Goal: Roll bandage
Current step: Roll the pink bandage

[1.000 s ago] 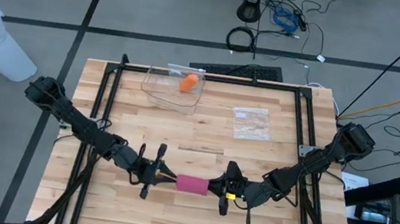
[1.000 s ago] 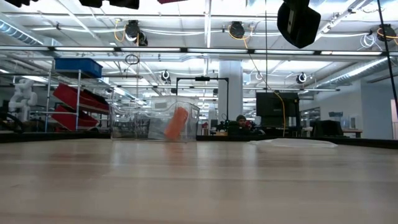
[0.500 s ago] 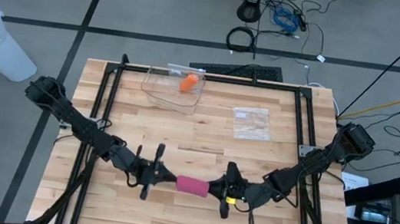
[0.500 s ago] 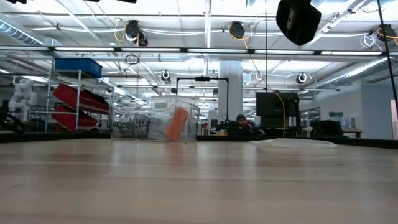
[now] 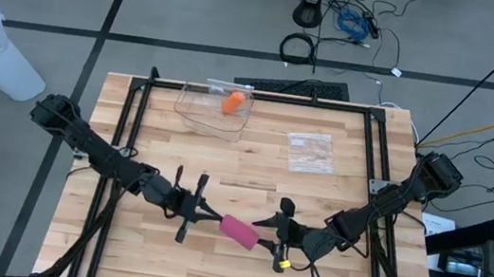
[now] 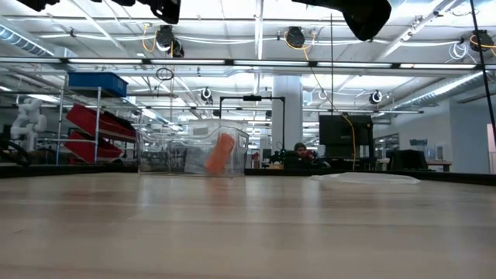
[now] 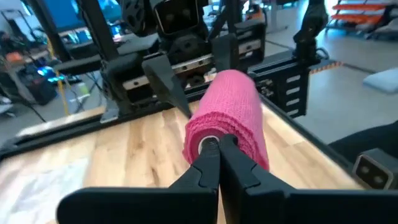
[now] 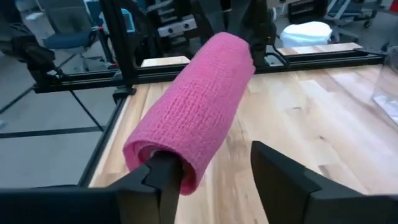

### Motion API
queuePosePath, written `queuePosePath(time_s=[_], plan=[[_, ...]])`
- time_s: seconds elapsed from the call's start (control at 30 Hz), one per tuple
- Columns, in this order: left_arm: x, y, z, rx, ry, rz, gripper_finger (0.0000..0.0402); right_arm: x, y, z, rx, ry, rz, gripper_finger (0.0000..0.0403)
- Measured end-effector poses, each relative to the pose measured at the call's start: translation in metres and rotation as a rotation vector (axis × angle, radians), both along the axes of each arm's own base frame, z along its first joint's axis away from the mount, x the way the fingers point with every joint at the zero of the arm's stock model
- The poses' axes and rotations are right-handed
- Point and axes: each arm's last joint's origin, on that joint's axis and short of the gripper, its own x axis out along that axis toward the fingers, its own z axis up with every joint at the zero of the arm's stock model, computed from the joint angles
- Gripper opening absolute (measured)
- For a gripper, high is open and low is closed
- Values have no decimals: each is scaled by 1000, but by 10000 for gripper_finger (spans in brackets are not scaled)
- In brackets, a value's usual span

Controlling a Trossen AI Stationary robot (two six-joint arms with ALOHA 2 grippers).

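I should hold the roll's other end with my right gripper and straighten the roll while my left gripper opens to grip it again, because the roll slants from my left gripper.
A pink bandage roll hangs above the near middle of the table, slanted, between my two grippers. My left gripper is shut on the roll's left end. My right gripper stands open at the roll's right end; in the right wrist view one finger is at that end and the other stands well apart from the roll. My left gripper pinches the rim of the roll's left end between its two fingertips, coming nearly level from the table's left, along the roll. The roll is lifted clear of the table. My right gripper has one finger at the mouth of the roll's right end; whether it goes inside the hollow, I cannot tell. The other finger touches nothing.
A clear bin with an orange roll stands at the far left of the table. A clear plastic bag lies flat at the far right. A black frame runs around the table.
My right gripper has rolled about its own line and opened, letting go of the roll's right end. The roll lay level across the table; now it slants, its right end swung toward the near edge while its left end stays in my left gripper.
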Motion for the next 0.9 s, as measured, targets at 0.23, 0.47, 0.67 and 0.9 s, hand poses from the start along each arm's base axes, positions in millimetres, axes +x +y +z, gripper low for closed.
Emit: queuePosePath(time_s=[0.23, 0.47, 0.67, 0.9], plan=[[0, 0, -5, -20, 58, -96, 0, 2, -4, -2, 91, 10, -47, 131], [-4, -2, -16, -5, 178, -138, 1, 11, -18, -6, 367, 87, 21, 11], [-4, -2, -17, 27, 176, -127, 24, 15, -24, -6, 458, 116, 57, 6], [-9, 2, -27, 172, 256, 126, 58, 14, -23, -7, 474, 137, 80, 3]])
